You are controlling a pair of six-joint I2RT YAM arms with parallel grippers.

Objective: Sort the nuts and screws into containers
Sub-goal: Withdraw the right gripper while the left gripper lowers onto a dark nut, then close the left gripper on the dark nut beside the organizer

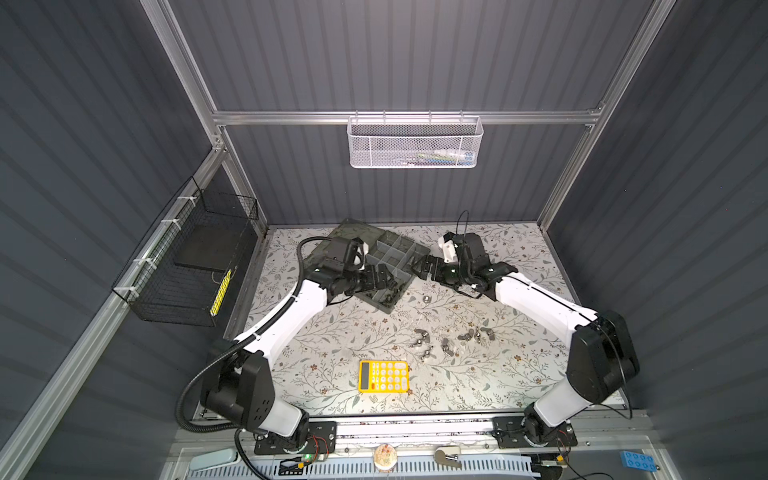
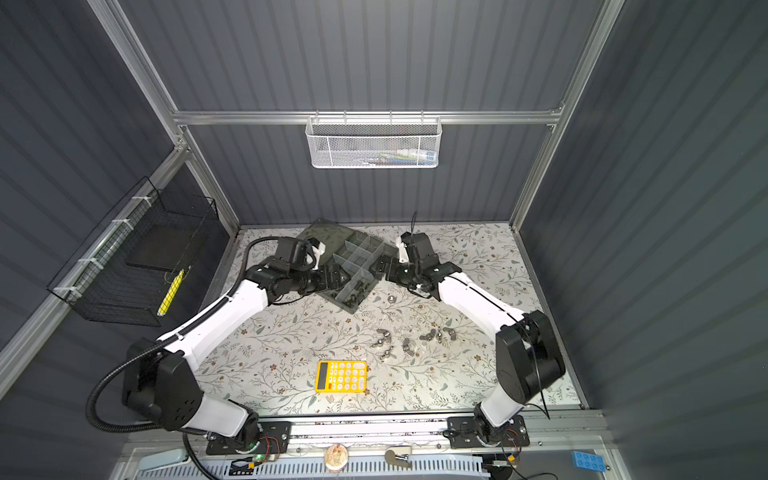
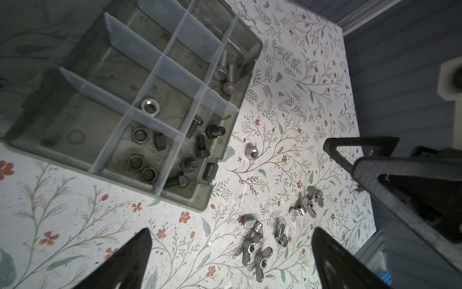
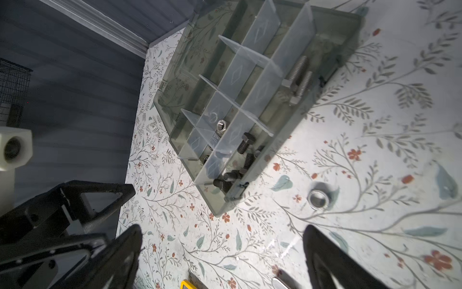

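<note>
I should move my right arm back because its gripper is crowding the loose silver hex nut (image 1: 426,299). I should then bring the nut to the silver-nut compartment (image 3: 163,103) with my left gripper.
The grey-green organiser box (image 1: 395,253) (image 2: 358,253) lies open at the back, its containers split by pale dividers. In the left wrist view, black screws (image 3: 200,147), black hex nuts (image 3: 140,150), a silver hex nut (image 3: 150,107) and silver screws (image 3: 226,72) each fill their own compartment. One silver hex nut (image 3: 252,152) (image 4: 318,199) (image 1: 424,298) lies loose beside the box. Several wing nuts (image 3: 255,247) (image 1: 446,338) are scattered on the mat. My left gripper (image 3: 231,232) (image 1: 385,276) hovers open and empty over the front of the box. My right gripper (image 4: 222,228) (image 1: 419,266) is open and empty at its right edge.
A yellow calculator (image 1: 383,376) (image 2: 340,376) lies near the front of the floral mat. A white mesh basket (image 1: 415,143) hangs on the back wall and a black wire basket (image 1: 187,266) on the left wall. The box's flat lid (image 1: 345,235) lies open behind my left wrist.
</note>
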